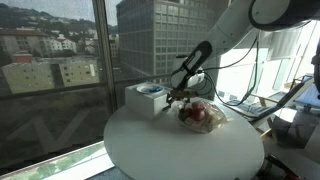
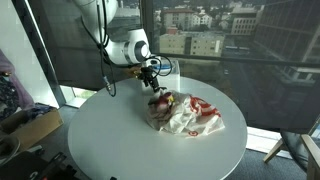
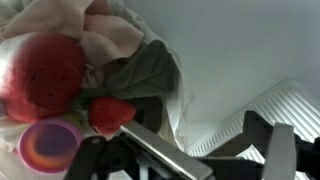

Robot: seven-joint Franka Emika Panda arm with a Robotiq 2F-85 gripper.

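Note:
My open fingers are on both sides of the plastic bag's edge (image 3: 179,100), and the space beside it is clear. So I should go on moving my gripper down until that edge (image 3: 181,132) is inside before I close it.
My gripper (image 1: 178,97) hangs just above the round white table (image 1: 150,150), between a white box (image 1: 140,100) and a crumpled white plastic bag (image 1: 203,118) of toy food. It also shows in an exterior view (image 2: 152,82) next to the bag (image 2: 190,118). In the wrist view the jaws (image 3: 213,152) are open and empty. The bag (image 3: 120,40) lies at upper left with a big red fruit (image 3: 40,75), a small red piece (image 3: 110,113) and a pink cup (image 3: 50,146). The box's ribbed white rim (image 3: 270,108) is at right.
A white bowl with a small blue object (image 1: 152,90) sits on the white box. Tall windows stand close behind the table in both exterior views. Cables and clutter (image 1: 280,105) lie by the table's near side, and a cardboard box (image 2: 30,125) is on the floor beside the table (image 2: 120,150).

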